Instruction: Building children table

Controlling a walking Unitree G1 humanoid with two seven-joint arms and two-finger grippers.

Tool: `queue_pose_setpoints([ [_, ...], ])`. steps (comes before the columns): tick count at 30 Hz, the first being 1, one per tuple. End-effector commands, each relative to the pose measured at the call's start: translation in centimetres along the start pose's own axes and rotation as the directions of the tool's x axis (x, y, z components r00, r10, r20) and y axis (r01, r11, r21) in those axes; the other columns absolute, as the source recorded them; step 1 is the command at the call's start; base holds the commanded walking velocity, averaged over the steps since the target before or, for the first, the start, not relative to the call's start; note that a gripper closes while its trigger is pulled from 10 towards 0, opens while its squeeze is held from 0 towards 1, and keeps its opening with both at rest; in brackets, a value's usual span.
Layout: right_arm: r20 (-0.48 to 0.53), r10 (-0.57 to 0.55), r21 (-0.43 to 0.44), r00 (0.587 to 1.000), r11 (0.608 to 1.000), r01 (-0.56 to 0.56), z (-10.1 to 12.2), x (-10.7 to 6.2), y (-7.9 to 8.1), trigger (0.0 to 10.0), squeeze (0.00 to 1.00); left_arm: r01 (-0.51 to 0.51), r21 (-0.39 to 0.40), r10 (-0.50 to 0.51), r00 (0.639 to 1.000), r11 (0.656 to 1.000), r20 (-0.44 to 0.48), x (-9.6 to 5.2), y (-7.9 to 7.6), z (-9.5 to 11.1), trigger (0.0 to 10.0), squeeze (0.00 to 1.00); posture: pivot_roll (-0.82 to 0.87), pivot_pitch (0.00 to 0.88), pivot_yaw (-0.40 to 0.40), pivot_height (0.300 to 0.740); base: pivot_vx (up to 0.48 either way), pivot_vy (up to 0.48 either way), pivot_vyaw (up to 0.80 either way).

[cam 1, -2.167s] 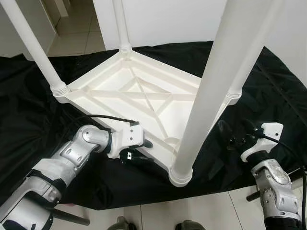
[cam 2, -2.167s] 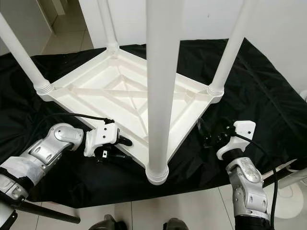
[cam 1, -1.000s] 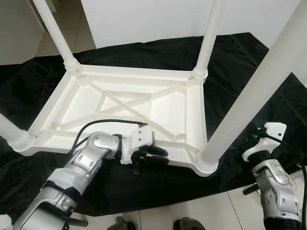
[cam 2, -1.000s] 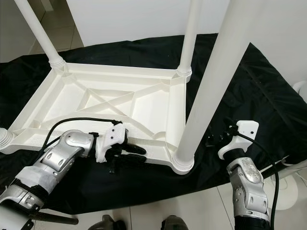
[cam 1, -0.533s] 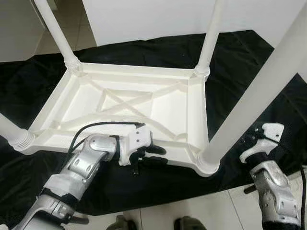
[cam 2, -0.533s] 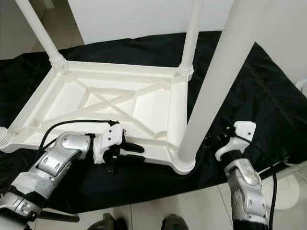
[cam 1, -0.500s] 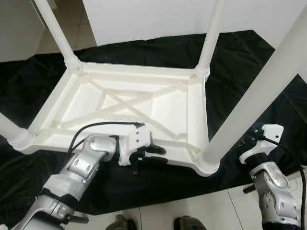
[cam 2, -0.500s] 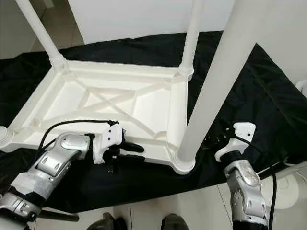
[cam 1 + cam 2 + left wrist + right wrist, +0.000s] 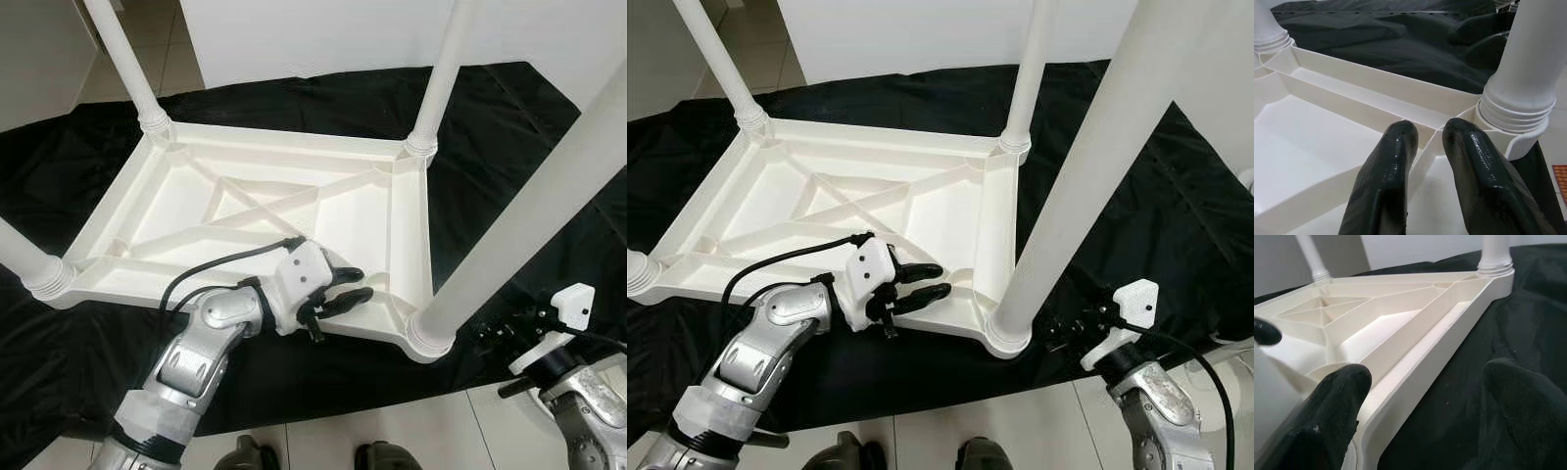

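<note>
My right gripper will turn the leg (image 9: 529,206) beside it, and the leg will stay upright in place because the ringed base (image 9: 431,336) sits deep in its corner socket.
The white plastic children's table (image 9: 245,211) lies upside down on a black cloth, its four legs pointing up. The near right leg (image 9: 519,225) rises from its socket (image 9: 1515,110) at the front corner. My left gripper (image 9: 343,287) hovers just inside the near rim, left of that socket. Its fingers (image 9: 1393,161) are a little apart over a rib, with nothing clearly clamped. My right gripper (image 9: 1068,328) sits low on the cloth just right of the same leg's base. It is open wide, with one finger (image 9: 1337,396) beside the corner of the rim.
The black cloth (image 9: 509,108) covers a raised work surface under and around the table. Pale tiles (image 9: 1038,421) show at the near edge, with my feet there. A white wall (image 9: 323,29) stands behind. The other legs (image 9: 122,59) stick up at the remaining corners.
My left gripper has lifted from the outside of the near rim and moved right, over the rim. My right gripper has moved toward the front, closer to the near right leg's base.
</note>
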State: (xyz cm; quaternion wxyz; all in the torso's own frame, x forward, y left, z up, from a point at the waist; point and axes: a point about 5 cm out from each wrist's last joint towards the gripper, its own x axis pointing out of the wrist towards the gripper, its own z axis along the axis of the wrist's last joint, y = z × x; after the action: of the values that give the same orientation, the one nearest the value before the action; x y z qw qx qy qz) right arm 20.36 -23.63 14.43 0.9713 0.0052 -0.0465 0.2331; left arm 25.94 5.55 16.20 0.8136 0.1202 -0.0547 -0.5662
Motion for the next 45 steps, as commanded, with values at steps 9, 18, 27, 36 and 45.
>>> queue_pose_setpoints([
  [9, -0.143, 0.229, 0.076, 0.963, 0.972, -0.220, 0.5, -3.1, 0.5, 10.0, 0.00, -0.123, 0.052, 0.124, 0.992, 0.991, -0.016, -1.1, 1.2, 1.1, 10.0, 0.00, -0.16, 0.093, 0.093, 0.740, 0.000, 0.000, 0.00],
  [18, -0.176, 0.369, 0.110, 0.912, 0.929, -0.355, 0.7, -3.4, 1.7, 10.0, 0.00, -0.144, 0.074, 0.146, 0.989, 0.987, -0.019, -1.2, 1.6, 1.3, 10.0, 0.00, -0.16, 0.076, 0.090, 0.740, 0.000, 0.000, 0.00],
  [27, -0.212, 0.524, 0.139, 0.825, 0.851, -0.506, 1.0, -2.9, 2.8, 10.0, 0.00, -0.148, 0.087, 0.150, 0.988, 0.985, -0.019, -1.1, 1.7, 1.5, 10.0, 0.00, -0.15, 0.052, 0.088, 0.740, 0.000, 0.000, 0.00],
  [36, -0.252, 0.652, 0.151, 0.715, 0.757, -0.636, 1.6, -2.6, 3.4, 10.0, 0.00, -0.146, 0.102, 0.148, 0.989, 0.984, -0.020, -1.1, 2.1, 1.8, 10.0, 0.00, -0.14, 0.038, 0.099, 0.740, 0.000, 0.000, 0.00],
  [45, -0.248, 0.678, 0.115, 0.692, 0.730, -0.673, 1.6, -1.3, 3.5, 10.0, 0.00, -0.144, 0.112, 0.147, 0.989, 0.983, -0.017, -1.2, 2.0, 2.0, 10.0, 0.00, -0.11, 0.046, 0.087, 0.740, 0.000, 0.000, 0.00],
])
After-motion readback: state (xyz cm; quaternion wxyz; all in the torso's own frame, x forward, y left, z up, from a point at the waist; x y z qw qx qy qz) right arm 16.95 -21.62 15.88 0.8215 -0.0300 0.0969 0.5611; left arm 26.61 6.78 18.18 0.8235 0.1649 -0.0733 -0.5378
